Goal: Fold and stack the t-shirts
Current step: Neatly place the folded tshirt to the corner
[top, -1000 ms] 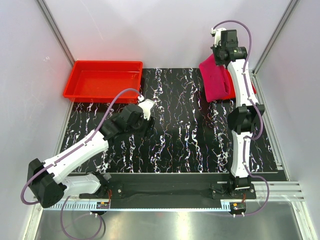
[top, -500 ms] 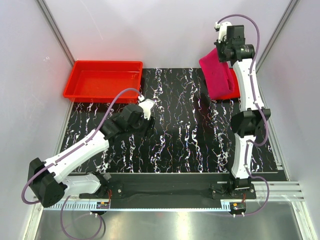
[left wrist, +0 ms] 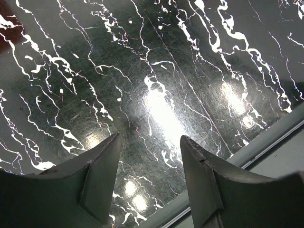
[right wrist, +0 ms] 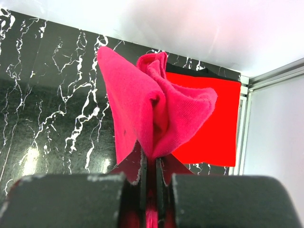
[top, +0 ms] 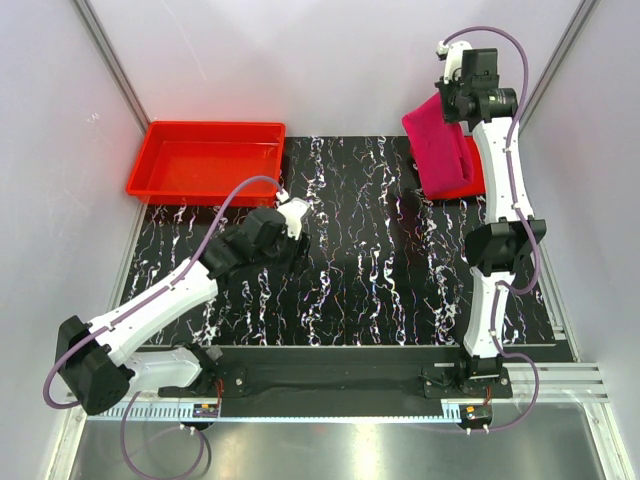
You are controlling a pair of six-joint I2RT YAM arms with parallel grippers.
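I should keep lowering my right gripper toward the red t-shirt's back corner (right wrist: 234, 86) and let go there, because the pink t-shirt's lower end (top: 444, 186) is over the flat red t-shirt.
My right gripper (top: 452, 102) is raised at the back right and shut on the magenta-pink t-shirt (top: 438, 150), which hangs from it in folds. In the right wrist view the pink cloth (right wrist: 156, 114) is pinched between the fingers. The pure red t-shirt (right wrist: 209, 123) lies flat on the table beneath it; a strip of it (top: 472, 182) shows by the right arm. My left gripper (top: 292, 252) is open and empty, low over the marbled table left of centre, its fingers (left wrist: 102, 166) apart above bare surface.
A red plastic tray (top: 205, 160) stands at the back left. The black marbled mat (top: 370, 270) covers the table. Metal frame posts and white walls close in both sides; the table's edge rail (left wrist: 266, 137) runs near my left gripper.
My right gripper has risen and moved back and to the right, lifting the magenta-pink t-shirt higher. The left arm has not moved.
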